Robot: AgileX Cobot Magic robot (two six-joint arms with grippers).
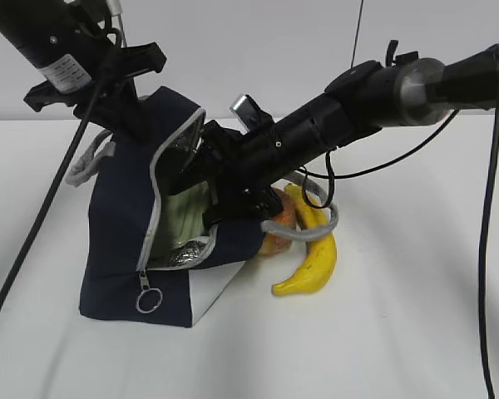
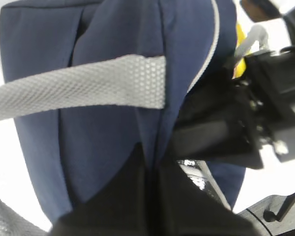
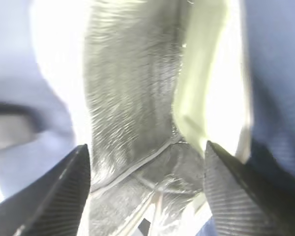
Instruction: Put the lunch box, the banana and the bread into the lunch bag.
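Note:
The grey handle (image 1: 319, 229) makes a loose loop over just the upper part of the banana (image 1: 318, 262), so the banana will come away and the bread will stay behind when the robot lifts the banana.
The navy lunch bag (image 1: 121, 224) stands on the white table with its mouth turned to the right. My left gripper (image 1: 131, 108) is shut on the bag's upper fabric edge (image 2: 108, 132) and holds the mouth up. My right gripper (image 1: 201, 189) reaches into the mouth, open and empty, with the foil lining (image 3: 128, 88) between its fingers. The pale green lunch box (image 1: 187, 218) is inside the bag, just left of that gripper (image 3: 206, 93). The banana (image 1: 313, 249) lies on the table right of the bag. The bread (image 1: 280, 229) lies between banana and bag, partly hidden by my right arm.
A grey webbing handle (image 1: 306, 231) loops over the bread and banana. Another handle (image 2: 88, 86) crosses the bag's back. The zipper's ring pull (image 1: 149, 299) hangs at the bag's lower front. Black cables (image 1: 485, 249) hang at the right.

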